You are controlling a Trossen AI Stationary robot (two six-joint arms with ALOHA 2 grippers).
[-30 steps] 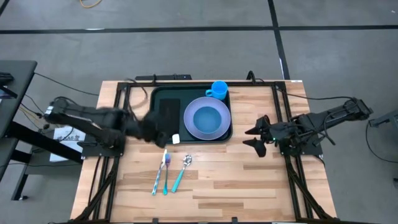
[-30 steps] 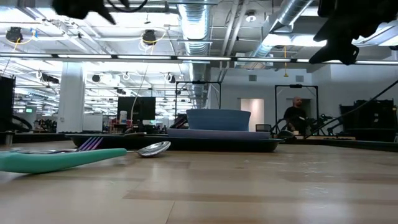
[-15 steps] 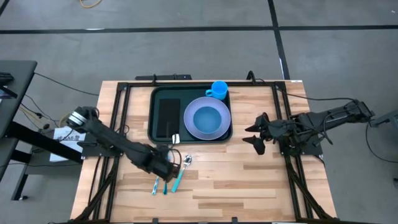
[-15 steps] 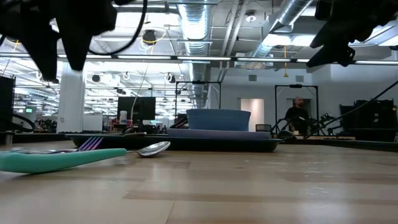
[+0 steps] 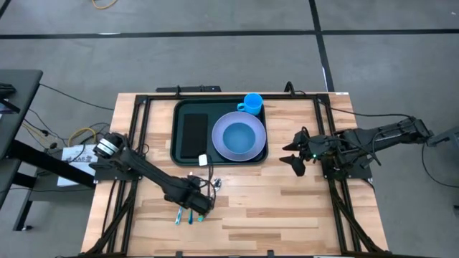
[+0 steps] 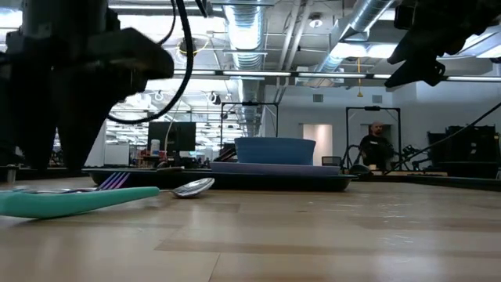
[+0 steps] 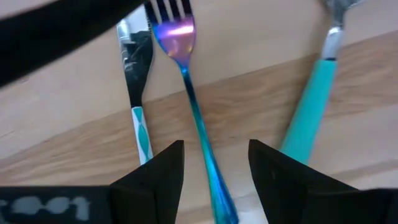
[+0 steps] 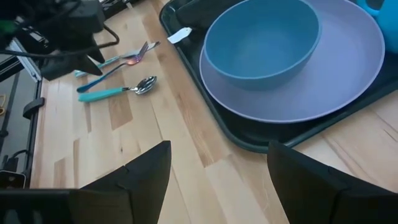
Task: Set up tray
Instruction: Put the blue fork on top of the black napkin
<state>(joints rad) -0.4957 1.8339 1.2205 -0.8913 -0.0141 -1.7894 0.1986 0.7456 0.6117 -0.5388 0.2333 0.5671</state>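
I should keep lowering my left gripper until its open fingers reach the wood and then close them on the fork's handle [image 7: 213, 171], because the fork's blue handle [image 7: 197, 115] is alone between them.
The dark green tray [image 5: 175, 147] lies at the table's far middle. It holds a black napkin [image 5: 193, 134], a purple plate [image 5: 256, 147] with a blue bowl [image 5: 239, 135], and a blue cup [image 5: 252, 102]. A knife [image 7: 139, 93], a fork [image 7: 196, 118] with a shiny blue handle and a teal-handled spoon [image 7: 309, 109] lie side by side on the wood near the tray. My left gripper [image 7: 214, 149] hangs open low over them, one finger on either side of the fork's handle. My right gripper [image 5: 295, 155] waits open above the table, right of the tray.
A white tag [image 5: 203, 159] sticks out over the tray's near rim. Bare wood [image 5: 287, 208] stretches across the near and right parts of the table. Black frame rails [image 5: 136, 136] run along both sides. A person [image 6: 376, 149] stands far back in the room.
My left gripper has swung from above the napkin in the tray toward the table's near edge and come down over the cutlery, its fingers now astride the fork. The cutlery and the tray's contents have stayed put.
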